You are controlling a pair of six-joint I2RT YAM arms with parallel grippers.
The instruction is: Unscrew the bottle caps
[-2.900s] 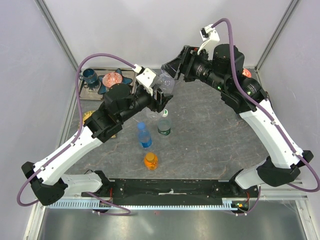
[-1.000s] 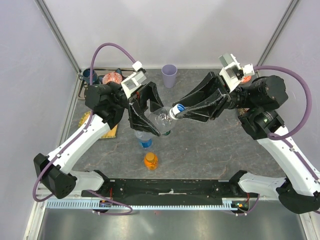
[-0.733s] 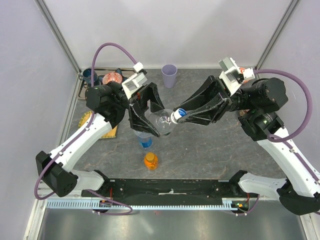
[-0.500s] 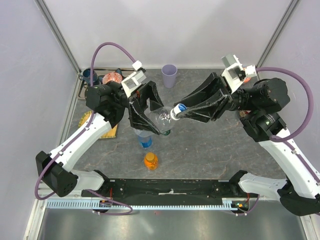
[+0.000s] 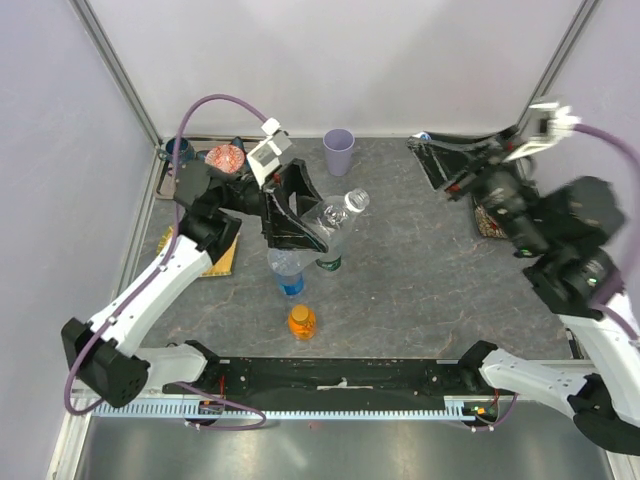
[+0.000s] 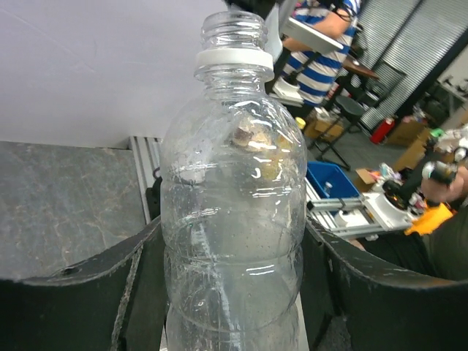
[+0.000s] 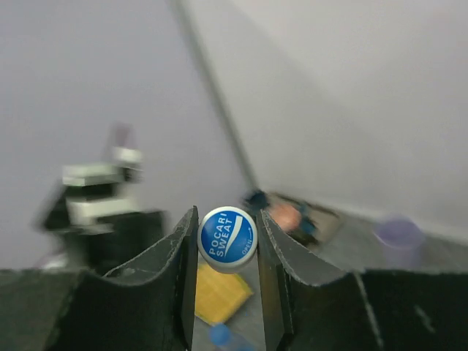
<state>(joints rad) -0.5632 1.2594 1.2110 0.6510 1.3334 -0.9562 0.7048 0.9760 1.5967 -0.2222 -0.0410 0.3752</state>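
The blue cap (image 7: 227, 238) takes up my right gripper, which should put the cap down first, then take the clear bottle by its neck (image 5: 357, 200) from my left gripper.
My left gripper (image 5: 322, 228) is shut on the plain clear bottle (image 5: 337, 213), held tilted above the table; its neck (image 6: 232, 29) is bare, with only a white ring (image 6: 234, 62) below the thread. In the left wrist view the bottle (image 6: 234, 219) fills the gap between both fingers (image 6: 88, 292). My right gripper (image 5: 425, 142) is raised at the back right, shut on a blue cap (image 7: 227, 238) printed "Pocari Sweat". On the table stand the blue-label bottle (image 5: 289, 276), the green-label bottle (image 5: 328, 263), partly hidden under the held one, and the short orange bottle (image 5: 302, 321) with its orange cap.
A purple cup (image 5: 338, 150) stands at the back middle. A tray (image 5: 190, 185) at the back left holds a pink item (image 5: 225, 157) and a dark blue mug (image 5: 180, 150). A yellow pad (image 5: 222, 262) lies under the left arm. A brownish object (image 5: 487, 222) sits at the right.
My right gripper has pulled away from the bottle's neck to the back right, taking the blue cap with it. The bottle's mouth is now uncovered. My left gripper still holds the bottle.
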